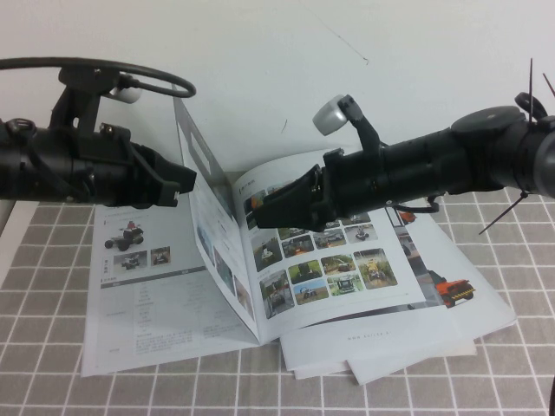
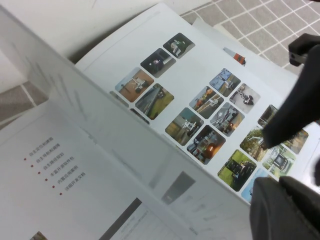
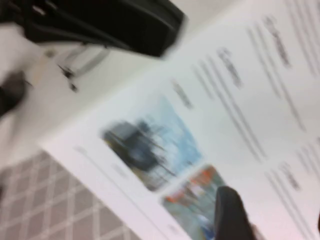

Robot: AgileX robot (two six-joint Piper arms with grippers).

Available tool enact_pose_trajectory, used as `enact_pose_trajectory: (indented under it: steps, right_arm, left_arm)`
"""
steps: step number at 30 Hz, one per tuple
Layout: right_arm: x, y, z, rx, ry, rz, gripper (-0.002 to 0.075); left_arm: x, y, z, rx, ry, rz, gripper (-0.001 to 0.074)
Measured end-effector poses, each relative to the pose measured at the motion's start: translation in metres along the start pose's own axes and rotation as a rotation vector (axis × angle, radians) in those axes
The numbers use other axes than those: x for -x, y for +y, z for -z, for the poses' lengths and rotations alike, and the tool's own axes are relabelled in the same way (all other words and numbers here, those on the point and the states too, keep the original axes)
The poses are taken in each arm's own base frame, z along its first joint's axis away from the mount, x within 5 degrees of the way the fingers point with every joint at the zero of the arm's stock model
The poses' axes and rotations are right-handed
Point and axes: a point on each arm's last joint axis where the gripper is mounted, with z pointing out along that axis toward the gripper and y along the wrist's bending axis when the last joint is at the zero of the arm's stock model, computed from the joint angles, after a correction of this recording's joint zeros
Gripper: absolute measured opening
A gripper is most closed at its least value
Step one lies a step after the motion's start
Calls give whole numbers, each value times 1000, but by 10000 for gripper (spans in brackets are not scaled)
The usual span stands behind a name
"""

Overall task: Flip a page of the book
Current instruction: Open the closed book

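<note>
The standing page [image 1: 215, 234] is already tilting past the spine [image 1: 257, 336] toward the spec table, so it will lie flat and stay down when I turn it.
The book [image 1: 347, 295] lies open on the checked cloth, its right side a grid of small colour photos [image 2: 200, 107]. The page [image 1: 204, 204] stands nearly upright from the spine, and it shows as a pale leaf in the left wrist view [image 2: 115, 145]. My left gripper [image 1: 186, 182] is at the middle of the page's free edge, its fingers [image 2: 300, 210] shut together on that edge. My right gripper [image 1: 257, 211] hovers open over the photo grid, close to the standing page's right face [image 3: 200, 115]. One of its fingers [image 3: 232, 212] shows dark against that face.
The flat left page [image 1: 147, 295] shows a red-and-black rover and a spec table. Loose white booklets with an orange machine photo [image 1: 451, 290] stick out from under the book at the right. The grey checked cloth [image 1: 52, 260] covers the table's front. A white surface [image 1: 277, 69] lies behind.
</note>
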Motion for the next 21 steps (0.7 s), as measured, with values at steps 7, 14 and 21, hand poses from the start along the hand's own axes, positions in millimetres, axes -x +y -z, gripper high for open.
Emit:
enact_pose_trajectory:
  steps: [7,14,21]
  right_arm:
    - [-16,-20,3,-225,182,44,356]
    - [-19,-11,-11,-223,231,75,356]
    - [-28,-3,-44,-250,254,94,355]
  left_arm:
    - [1,-1,1,0,-3,-2,-4]
    - [1,-1,2,6,-9,-6,-4]
    - [-3,4,0,40,32,-36,-4]
